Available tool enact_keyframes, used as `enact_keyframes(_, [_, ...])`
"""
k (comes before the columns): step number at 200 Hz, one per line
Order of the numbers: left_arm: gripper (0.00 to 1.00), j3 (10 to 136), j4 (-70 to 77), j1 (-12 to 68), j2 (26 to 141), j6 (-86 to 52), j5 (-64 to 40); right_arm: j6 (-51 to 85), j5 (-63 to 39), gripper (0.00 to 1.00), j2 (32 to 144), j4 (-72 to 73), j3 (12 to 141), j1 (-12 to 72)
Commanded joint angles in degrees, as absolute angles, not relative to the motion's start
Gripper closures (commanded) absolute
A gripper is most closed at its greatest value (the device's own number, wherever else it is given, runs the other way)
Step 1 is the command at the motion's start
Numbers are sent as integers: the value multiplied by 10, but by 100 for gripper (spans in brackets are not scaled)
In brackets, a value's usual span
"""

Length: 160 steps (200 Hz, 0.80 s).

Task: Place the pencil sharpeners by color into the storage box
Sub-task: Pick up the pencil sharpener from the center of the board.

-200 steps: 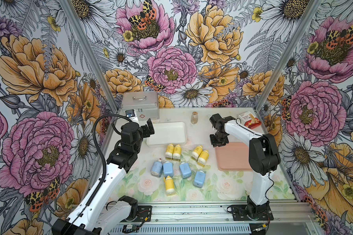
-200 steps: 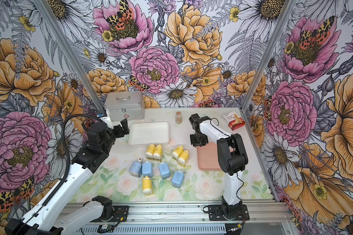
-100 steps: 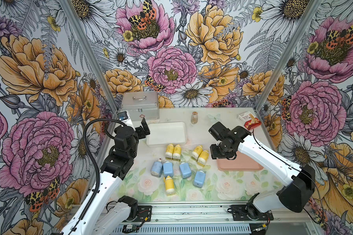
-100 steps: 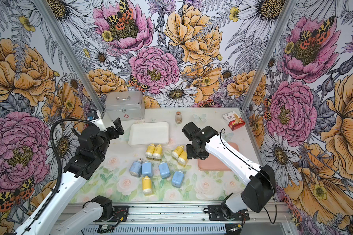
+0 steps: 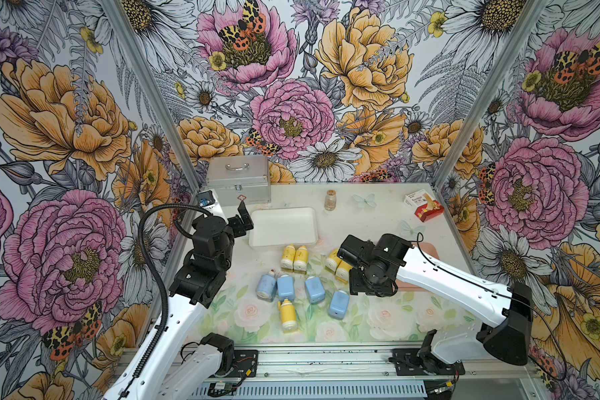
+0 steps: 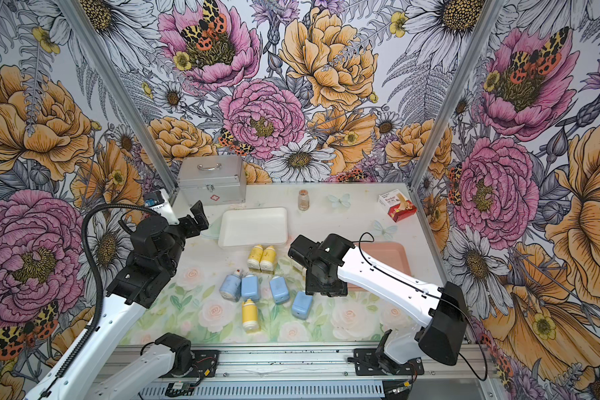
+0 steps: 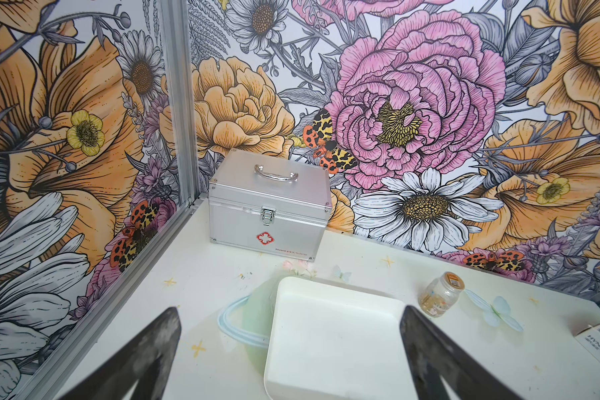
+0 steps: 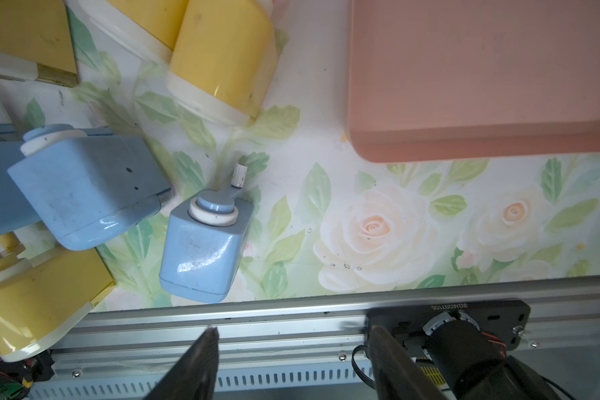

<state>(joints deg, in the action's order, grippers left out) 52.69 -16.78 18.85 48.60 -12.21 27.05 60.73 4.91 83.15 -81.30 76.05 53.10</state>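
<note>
My right gripper keeps going down with open fingers and closes around its body [image 6: 302, 306], as the blue pencil sharpener [image 5: 338, 304] nearest the pink box is free on both sides.
Several yellow and light blue pencil sharpeners lie in a cluster mid-table. A yellow pair [image 5: 294, 257] lies just in front of the white storage box [image 5: 283, 227]. A second yellow pair [image 5: 333, 258] is partly hidden by my right arm. The blue ones [image 5: 285, 287] lie in a row, with one more blue [image 8: 205, 246] and a single yellow [image 5: 287, 314] nearer the front. The pink storage box [image 6: 388, 258] sits to the right. My right gripper [image 8: 291, 339] hangs open and empty above the table between the blue sharpener and the pink box. My left gripper [image 7: 290, 346] stands wide open by the white box's left end.
A shut silver case [image 5: 238, 180] stands at the back left. A small brownish glass vial [image 5: 330, 200] and a red-and-white carton [image 5: 424, 207] sit along the back. A greenish design is printed on the table under the white box. The metal rail [image 8: 222, 311] runs along the front edge.
My right arm swung from the back near the vial forward to the sharpeners, and its jaws went from shut to open. The left arm shifted slightly left.
</note>
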Motion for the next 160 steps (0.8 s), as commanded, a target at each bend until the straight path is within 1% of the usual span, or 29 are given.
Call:
enact_keyframes(1, [1,514,-176,184,482,-130,287,635,56,29,856,-789,774,540])
enact_keyframes(91, [1,514,-176,184,481,-131,286,630,1,28,929,-728,778,564])
enact_keyframes(160, [1,511,-176,187,482,-129,290,623,-26,23,974,-694,775,576])
